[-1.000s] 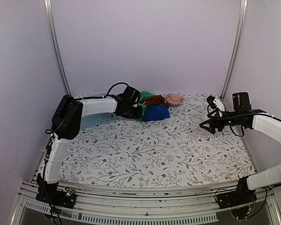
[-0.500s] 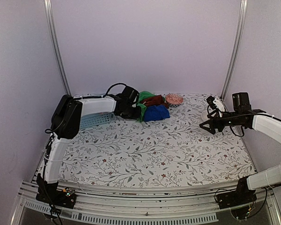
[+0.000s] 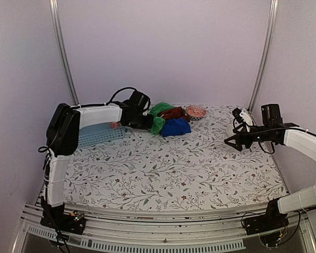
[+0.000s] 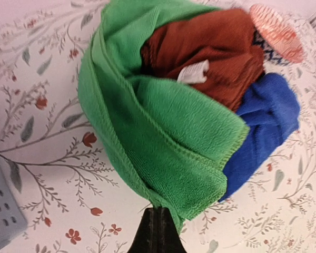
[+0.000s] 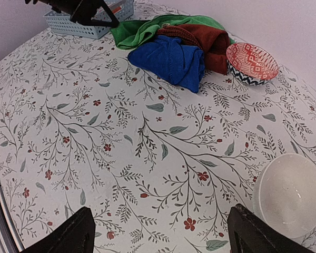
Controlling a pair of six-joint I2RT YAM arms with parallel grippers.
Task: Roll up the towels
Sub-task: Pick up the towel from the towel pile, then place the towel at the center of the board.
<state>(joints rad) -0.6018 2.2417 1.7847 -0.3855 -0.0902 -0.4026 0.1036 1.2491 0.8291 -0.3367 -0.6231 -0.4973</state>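
Observation:
The green towel lies bunched (image 3: 161,110) around the rust-brown towel. Next, my left gripper pulls the green towel clear and lays it over the open tablecloth (image 3: 155,171) before rolling.
The towels lie heaped at the back of the table: a green towel (image 4: 163,121) on the left, a rust-brown towel (image 4: 210,47) behind it and a deep blue towel (image 4: 266,116) on the right. My left gripper (image 4: 159,217) is shut on the green towel's near hem, and that cloth drapes up from the closed tips. From above, the left gripper (image 3: 146,122) sits at the pile's left edge, against the green towel (image 3: 158,125). Far to the right, my right gripper (image 5: 160,221) stands open over bare tablecloth, holding nothing.
A light blue slotted basket (image 3: 97,135) lies left of the pile, under the left arm. A red-patterned bowl (image 3: 196,111) stands just right of the towels. A white bowl (image 5: 289,195) sits beside the right gripper. The cloth-covered table ends at the purple back wall.
The left gripper has closed on the green towel's hem, and the left arm has drawn back to the left, tugging the green cloth slightly that way. The right arm has not moved.

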